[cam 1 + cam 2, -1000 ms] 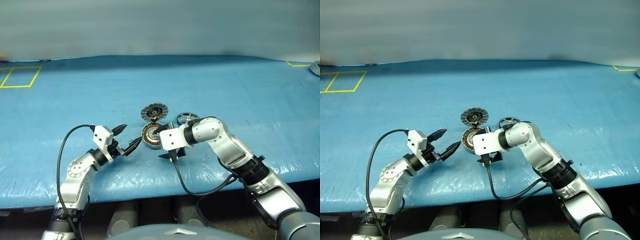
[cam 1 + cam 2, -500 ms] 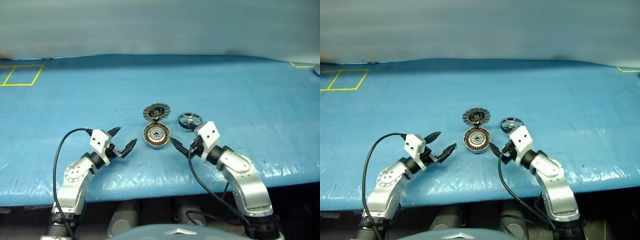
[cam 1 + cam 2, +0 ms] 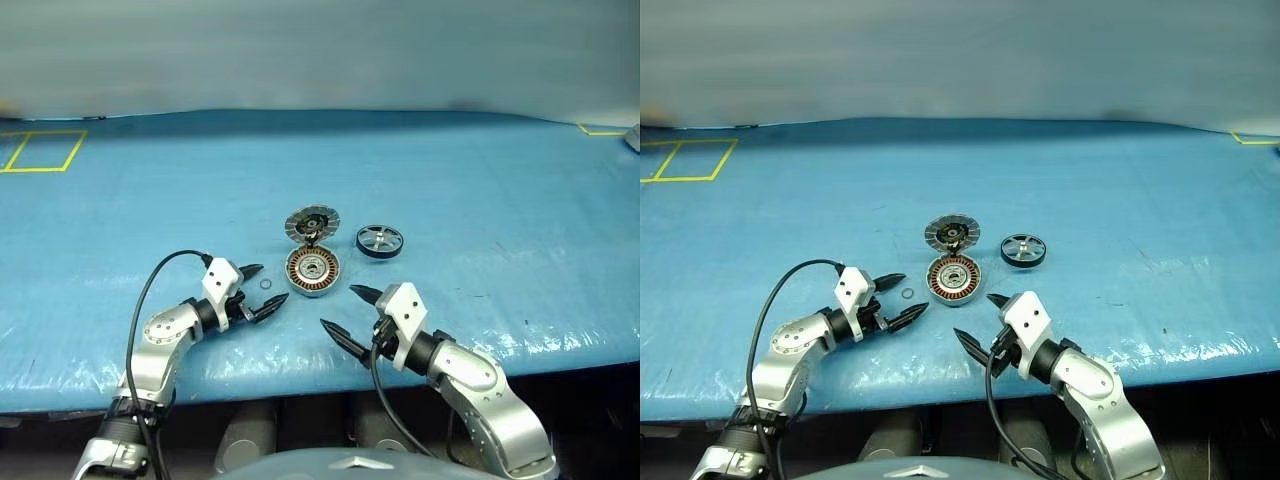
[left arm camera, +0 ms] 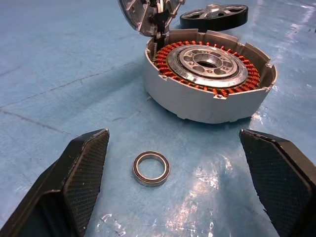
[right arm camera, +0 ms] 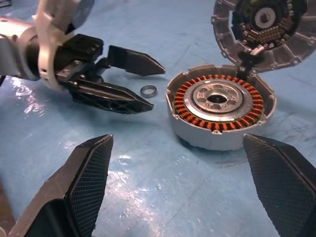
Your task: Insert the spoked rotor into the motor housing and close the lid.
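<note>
The small metal ring [image 3: 265,284] is outside the motor housing's open silver centre [image 3: 313,267]. My left gripper should fit the ring in there before I put in the spoked rotor.
The motor housing [image 3: 313,271] lies open on the blue table, its copper winding ring showing around a silver centre. The lid [image 3: 312,223] stands tilted up at its far side, striped inner face towards me. The spoked rotor [image 3: 380,241] lies flat to the housing's right, apart from it. My left gripper [image 3: 272,283] is open, low over the table left of the housing, its fingers either side of a small metal ring [image 4: 151,168]. My right gripper [image 3: 337,307] is open and empty, nearer me than the housing [image 5: 219,106] and pointing at it.
The blue sheet ends at the table's front edge [image 3: 300,385], just behind both grippers. Yellow tape marks sit at the far left [image 3: 40,152] and far right [image 3: 600,128]. Black cables trail from both wrists.
My right gripper has drawn back from the housing towards the table's front edge and rolled over. My left gripper has sunk a little, down around the small ring.
</note>
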Motion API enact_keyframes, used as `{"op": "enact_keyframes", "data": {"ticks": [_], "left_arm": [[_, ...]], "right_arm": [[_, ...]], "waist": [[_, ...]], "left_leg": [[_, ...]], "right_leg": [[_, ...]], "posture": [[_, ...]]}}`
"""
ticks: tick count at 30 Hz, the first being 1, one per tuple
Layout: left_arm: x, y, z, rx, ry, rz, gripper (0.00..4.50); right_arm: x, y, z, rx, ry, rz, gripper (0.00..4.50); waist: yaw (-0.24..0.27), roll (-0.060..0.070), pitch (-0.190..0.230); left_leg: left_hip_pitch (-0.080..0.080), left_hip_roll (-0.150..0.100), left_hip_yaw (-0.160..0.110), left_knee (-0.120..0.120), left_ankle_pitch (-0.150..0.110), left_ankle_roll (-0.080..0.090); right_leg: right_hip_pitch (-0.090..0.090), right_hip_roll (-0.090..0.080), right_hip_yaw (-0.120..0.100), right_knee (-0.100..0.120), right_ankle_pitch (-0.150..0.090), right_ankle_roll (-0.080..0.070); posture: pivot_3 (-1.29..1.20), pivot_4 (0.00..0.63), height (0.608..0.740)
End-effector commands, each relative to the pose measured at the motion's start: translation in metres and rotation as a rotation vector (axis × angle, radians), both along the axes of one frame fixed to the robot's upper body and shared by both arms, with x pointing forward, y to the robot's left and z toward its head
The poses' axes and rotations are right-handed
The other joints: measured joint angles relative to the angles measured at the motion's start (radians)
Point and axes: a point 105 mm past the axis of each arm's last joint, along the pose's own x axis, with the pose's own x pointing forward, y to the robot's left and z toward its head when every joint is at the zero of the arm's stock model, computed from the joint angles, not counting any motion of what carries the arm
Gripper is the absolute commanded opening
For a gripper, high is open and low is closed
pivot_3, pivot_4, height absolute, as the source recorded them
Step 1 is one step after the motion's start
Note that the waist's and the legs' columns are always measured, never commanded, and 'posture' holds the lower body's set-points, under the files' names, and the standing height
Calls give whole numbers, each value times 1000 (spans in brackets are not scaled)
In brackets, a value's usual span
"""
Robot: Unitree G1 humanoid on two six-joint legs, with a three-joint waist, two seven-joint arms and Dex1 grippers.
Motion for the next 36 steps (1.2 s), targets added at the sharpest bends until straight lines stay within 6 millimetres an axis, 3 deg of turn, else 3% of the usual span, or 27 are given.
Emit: {"op": "enact_keyframes", "data": {"ticks": [1,10,21,27,30,36], "left_arm": [[5,-4,2,21,-18,-21,4500],[6,1,-13,83,29,0,4500],[-5,24,-30,135,97,50,4500],[-10,24,-37,156,114,44,4500],[-9,25,-40,172,112,56,3858],[-9,24,-45,177,121,56,1891]], "right_arm": [[-5,7,11,5,-26,81,4412],[3,2,1,-57,-19,51,4412],[7,-1,-5,-106,-20,37,4412],[7,1,-6,-131,-22,42,4412],[8,1,-5,-137,-26,39,4447],[9,0,-5,-152,-29,32,4447]], "waist": [[0,0,0],[0,0,0],[-3,0,-1],[-6,1,-2],[-6,1,-2],[-1,1,-3]], "left_leg": [[0,0,0,0,0,0],[0,0,0,0,0,1],[2,0,1,0,0,1],[4,1,1,0,0,1],[6,1,1,0,0,0],[7,0,1,0,0,0]], "right_leg": [[0,0,0,0,0,0],[1,0,0,-1,1,1],[2,0,1,0,0,1],[3,0,1,0,0,1],[4,0,1,0,0,1],[4,0,1,0,0,1]], "posture": [[0,150,740],[0,150,740],[0,150,740],[0,150,740],[0,150,740],[0,150,740]]}}
